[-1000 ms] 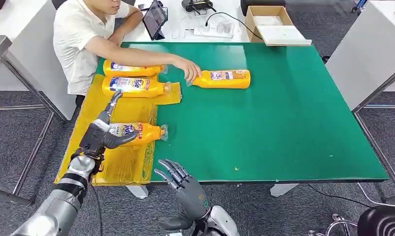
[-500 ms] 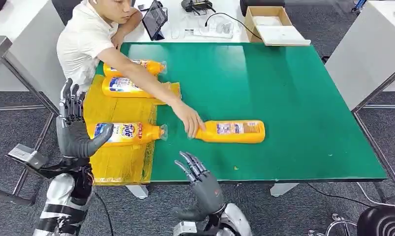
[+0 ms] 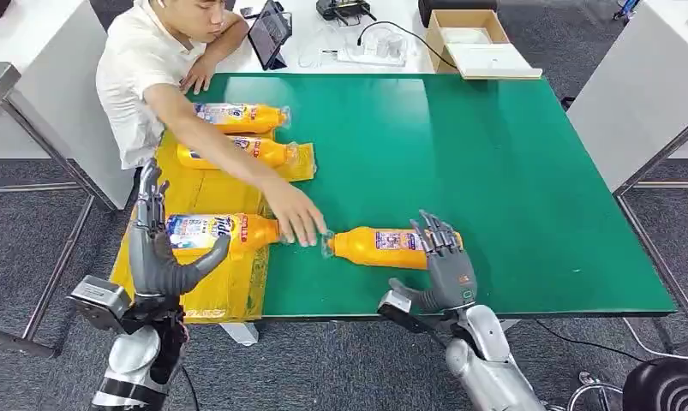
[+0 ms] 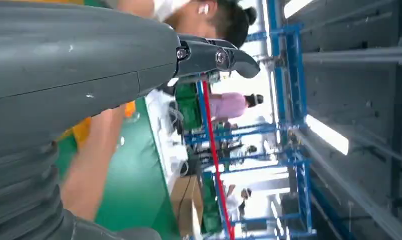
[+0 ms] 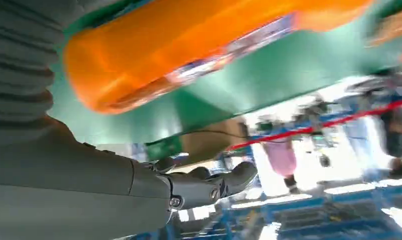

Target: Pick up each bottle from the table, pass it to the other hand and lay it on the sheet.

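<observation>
I see the orange bottle's back label [image 3: 372, 247] with the square code [image 3: 392, 241] facing up, so its front label is hidden underneath and should face up when I turn the bottle.
An orange bottle [image 3: 379, 246] lies on its side on the green table mat [image 3: 511, 171] near the front edge, cap to the left. A person's hand [image 3: 296, 223] is just left of its cap, having let go. My right hand [image 3: 447, 264] stands open with fingers up at the bottle's base end, and the right wrist view has the bottle [image 5: 188, 45] close above the fingers [image 5: 214, 187]. My left hand [image 3: 156, 248] is raised and open at the left edge of the yellow sheet [image 3: 212, 291]. One bottle [image 3: 224, 231] lies on the sheet beside it; two more bottles [image 3: 242, 116] [image 3: 250, 151] lie farther back.
The person sits at the table's far left corner, an arm reaching across the sheet. Behind the mat are a cardboard box [image 3: 473, 38], a tablet [image 3: 270, 34] and a power strip [image 3: 370, 53]. A white table [image 3: 649, 86] stands to the right.
My right hand moved down and forward to the base of the bottle. The person pulled that bottle slightly left and nearer. My left hand shifted a little toward the sheet.
</observation>
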Controlling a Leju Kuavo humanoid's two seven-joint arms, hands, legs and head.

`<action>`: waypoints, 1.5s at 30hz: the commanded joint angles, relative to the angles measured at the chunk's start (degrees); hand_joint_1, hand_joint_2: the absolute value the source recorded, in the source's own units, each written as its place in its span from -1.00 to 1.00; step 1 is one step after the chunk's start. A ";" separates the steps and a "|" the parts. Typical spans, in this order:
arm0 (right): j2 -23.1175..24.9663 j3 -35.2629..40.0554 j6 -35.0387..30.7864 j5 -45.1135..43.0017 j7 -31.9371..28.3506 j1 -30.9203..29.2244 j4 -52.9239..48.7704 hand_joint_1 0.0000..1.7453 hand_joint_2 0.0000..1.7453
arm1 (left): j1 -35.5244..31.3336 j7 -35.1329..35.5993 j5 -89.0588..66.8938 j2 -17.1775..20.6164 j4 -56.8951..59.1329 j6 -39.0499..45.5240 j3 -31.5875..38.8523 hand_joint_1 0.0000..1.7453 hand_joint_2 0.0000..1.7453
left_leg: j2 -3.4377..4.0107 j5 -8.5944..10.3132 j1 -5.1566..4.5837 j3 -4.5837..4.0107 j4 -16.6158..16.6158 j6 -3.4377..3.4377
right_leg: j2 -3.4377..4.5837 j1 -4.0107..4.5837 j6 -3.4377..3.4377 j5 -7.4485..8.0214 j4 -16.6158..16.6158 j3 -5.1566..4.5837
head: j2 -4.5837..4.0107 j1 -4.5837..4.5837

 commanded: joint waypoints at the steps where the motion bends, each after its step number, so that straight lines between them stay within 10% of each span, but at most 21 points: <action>1: -0.62 -3.12 0.66 0.52 0.74 -3.72 7.50 -1.00 1.00 | -0.11 0.07 -0.11 0.37 0.62 0.53 -2.83 -1.00 1.00 | 0.01 -0.06 0.04 0.26 -0.02 -0.10 | -0.08 0.06 -0.12 -0.07 -0.04 0.29 | 0.00 0.02; 14: -0.48 -3.42 0.79 2.96 3.17 -4.88 9.06 -1.00 1.00 | 0.02 -0.01 -0.83 0.66 -0.25 1.25 -3.33 -1.00 1.00 | 0.12 -0.09 0.04 0.25 -0.02 -0.10 | 0.02 0.05 -0.13 -0.07 -0.01 0.24 | 0.00 0.00; 31: -0.04 -1.34 26.91 5.23 13.34 -17.91 31.92 -0.98 1.00 | -7.51 4.57 6.79 -1.19 7.67 -5.59 -6.27 -1.00 1.00 | 0.04 0.02 0.09 0.39 -0.04 -0.09 | -0.11 0.10 -0.11 0.02 -0.11 0.35 | 0.00 0.00; 32: 0.19 -1.09 28.15 5.36 13.53 -18.46 32.26 -0.82 1.00 | -8.01 5.16 7.97 -1.20 8.19 -6.63 -6.47 -1.00 1.00 | 0.02 0.02 0.11 0.51 -0.05 -0.13 | -0.20 0.13 -0.15 0.00 -0.12 0.51 | -0.02 0.02; 34: 0.42 -0.04 30.77 6.18 13.98 -19.32 32.80 0.60 1.00 | -8.87 5.55 8.39 -1.27 9.17 -7.07 -6.80 -1.00 1.00 | 0.06 0.01 0.06 0.67 -0.02 -0.07 | -0.11 0.08 -0.12 0.02 -0.09 0.63 | 0.00 0.02; 36: 0.49 0.71 32.71 6.67 14.14 -19.96 33.14 0.94 1.00 | -9.43 5.83 9.12 -1.33 9.80 -7.96 -7.16 -1.00 1.00 | 0.08 0.04 0.07 0.76 -0.01 -0.08 | -0.12 0.09 -0.15 0.04 -0.10 0.72 | -0.02 0.00; 45: 0.48 1.42 36.57 6.23 12.18 -20.30 33.75 1.00 1.00 | -10.34 6.01 10.20 -1.19 10.31 -9.38 -8.03 -1.00 1.00 | 0.09 0.05 0.10 1.12 -0.09 -0.08 | -0.10 0.14 -0.20 0.12 -0.19 1.04 | -0.02 0.00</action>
